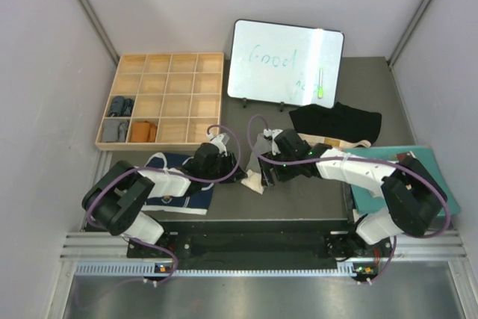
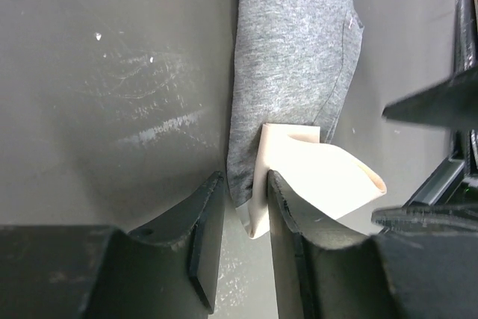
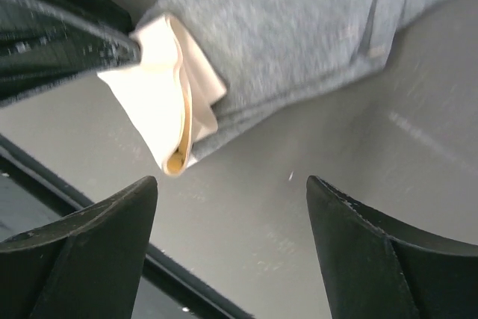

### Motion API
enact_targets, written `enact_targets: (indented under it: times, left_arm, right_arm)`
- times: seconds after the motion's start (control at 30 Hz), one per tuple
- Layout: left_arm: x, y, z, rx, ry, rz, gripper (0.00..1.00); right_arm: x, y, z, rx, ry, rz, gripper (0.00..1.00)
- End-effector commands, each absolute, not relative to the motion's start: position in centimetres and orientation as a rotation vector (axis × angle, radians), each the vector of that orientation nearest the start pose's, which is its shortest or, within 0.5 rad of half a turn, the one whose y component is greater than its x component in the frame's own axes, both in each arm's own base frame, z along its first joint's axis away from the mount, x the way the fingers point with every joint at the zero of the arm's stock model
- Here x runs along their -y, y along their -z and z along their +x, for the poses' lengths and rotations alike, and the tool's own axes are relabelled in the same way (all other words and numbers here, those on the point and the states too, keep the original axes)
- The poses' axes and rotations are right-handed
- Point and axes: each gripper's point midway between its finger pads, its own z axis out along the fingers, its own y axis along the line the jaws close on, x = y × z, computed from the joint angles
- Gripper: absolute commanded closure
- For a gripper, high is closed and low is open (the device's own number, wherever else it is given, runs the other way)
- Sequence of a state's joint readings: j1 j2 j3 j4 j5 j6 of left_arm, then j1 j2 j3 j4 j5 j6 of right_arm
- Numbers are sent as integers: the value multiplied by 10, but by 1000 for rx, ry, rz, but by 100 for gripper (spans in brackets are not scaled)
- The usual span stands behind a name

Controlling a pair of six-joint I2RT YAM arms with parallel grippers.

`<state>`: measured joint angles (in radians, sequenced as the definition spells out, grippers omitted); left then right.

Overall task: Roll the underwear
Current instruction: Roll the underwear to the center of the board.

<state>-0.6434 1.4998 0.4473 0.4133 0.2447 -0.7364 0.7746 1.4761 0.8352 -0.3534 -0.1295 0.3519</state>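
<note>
The cream waistband (image 2: 321,173) flares out beyond my left gripper's pinch. My right gripper should hold the waistband's flared end (image 2: 364,181) while my left gripper opens and takes the waistband's corner again.
The grey underwear (image 1: 262,142) with its cream waistband (image 1: 252,181) lies folded into a long strip at the table's middle. My left gripper (image 1: 237,175) is shut on its waistband end; in the left wrist view the jaws (image 2: 243,181) pinch the grey cloth (image 2: 291,50) and cream band (image 2: 321,177). My right gripper (image 1: 267,171) is open just right of it; in its wrist view the wide jaws (image 3: 231,184) hover over bare table below the strip (image 3: 299,28). The navy underwear (image 1: 179,188) lies under my left arm. The black underwear (image 1: 336,119) lies at the back right.
A wooden compartment tray (image 1: 160,59) stands at the back left, with three rolled items in its left cells. A whiteboard (image 1: 284,65) stands at the back. A teal board (image 1: 396,181) lies at the right edge.
</note>
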Motion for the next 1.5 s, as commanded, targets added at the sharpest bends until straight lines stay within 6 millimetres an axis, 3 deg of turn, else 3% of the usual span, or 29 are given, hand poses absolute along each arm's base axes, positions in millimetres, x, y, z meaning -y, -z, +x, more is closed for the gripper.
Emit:
enact_targets:
  times: [0.0,0.3,0.6,0.7,0.8,0.87,0.93,1.13,1.27,1.37,1.4,1.47]
  left_arm:
    - [257,-12,233,-2418,953,-31,65]
    - [255,-9,231,-2423,950,-42,67]
    - [252,-14,228,-2404,962,-66,70]
    - [253,-20,228,-2389,973,-62,68]
    - [254,-28,229,-2370,988,-40,58]
    - [255,-34,230,-2351,994,-28,43]
    - [256,-35,231,-2347,991,-15,36]
    - [261,-22,236,-2386,968,21,35]
    - [264,-17,239,-2391,970,20,39]
    - [265,-11,242,-2397,959,16,51]
    - [265,-8,242,-2405,956,13,63]
    - [267,-8,244,-2406,963,12,76]
  right_arm:
    - [-273,-70,214,-2493,-755,-436,19]
    - [-283,-45,218,-2543,-805,-247,25]
    - [-269,-15,220,-2648,-657,-180,54]
    - [-264,-5,221,-2673,-596,-169,69]
    - [-262,3,221,-2692,-568,-172,83]
    - [-261,5,224,-2695,-553,-167,90]
    - [-260,9,224,-2704,-534,-175,95]
    - [-262,11,225,-2715,-522,-193,97]
    - [-261,12,225,-2716,-521,-199,98]
    - [-261,11,225,-2705,-525,-212,97]
    - [-261,11,224,-2701,-528,-225,97]
    - [-261,8,225,-2691,-533,-240,95]
